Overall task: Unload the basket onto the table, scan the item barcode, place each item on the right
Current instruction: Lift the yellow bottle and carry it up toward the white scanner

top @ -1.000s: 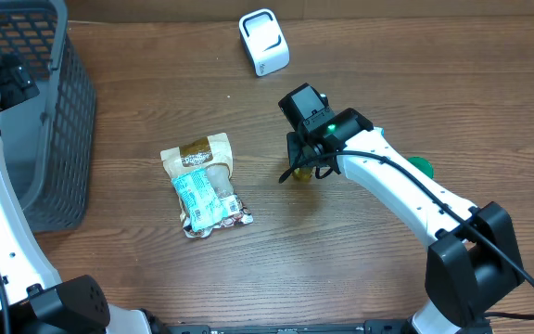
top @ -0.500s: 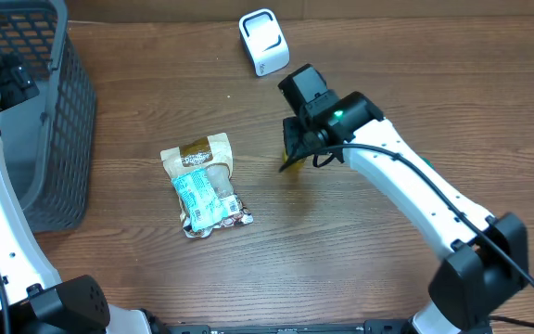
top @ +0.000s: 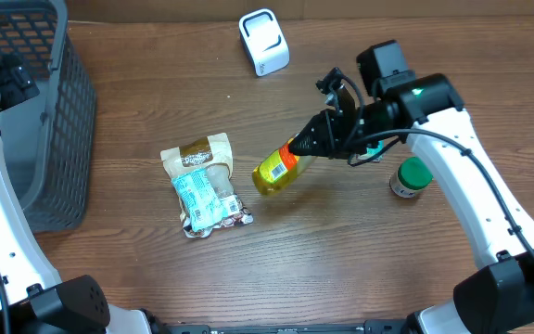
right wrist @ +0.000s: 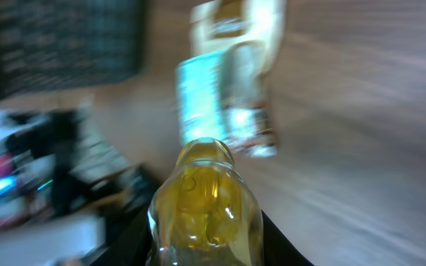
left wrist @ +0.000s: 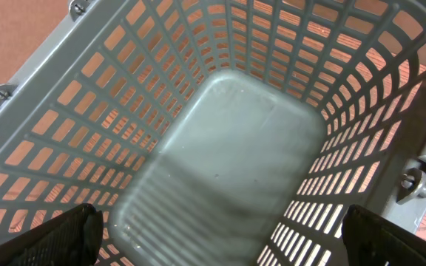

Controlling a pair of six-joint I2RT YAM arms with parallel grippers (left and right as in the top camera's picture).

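I should take the bottle back to the scanner (top: 265,43) with my right gripper and turn it there, because the barcode on the bottle's label (top: 278,171) is facing up, away from the white scanner.
The item, a bottle of yellow liquid (top: 279,171) with a yellow label, hangs above the table, tipped over with its base pointing left and down. My right gripper (top: 327,135) is shut on its neck end. In the right wrist view the bottle (right wrist: 205,196) fills the space between my dark fingers (right wrist: 132,244), and that view is blurred. The white scanner (top: 264,42) stands at the back of the table. My left gripper (left wrist: 220,236) is open over the grey basket's floor (left wrist: 228,148), with nothing between its fingers.
A snack packet (top: 204,184) lies flat left of the bottle. A green-lidded jar (top: 411,175) stands under the right arm. The grey basket (top: 58,121) takes up the far left edge.
My right arm has lifted the bottle off the table and swung to the right, tipping the bottle onto its side. The green-lidded jar has come into view. The left arm has not moved.
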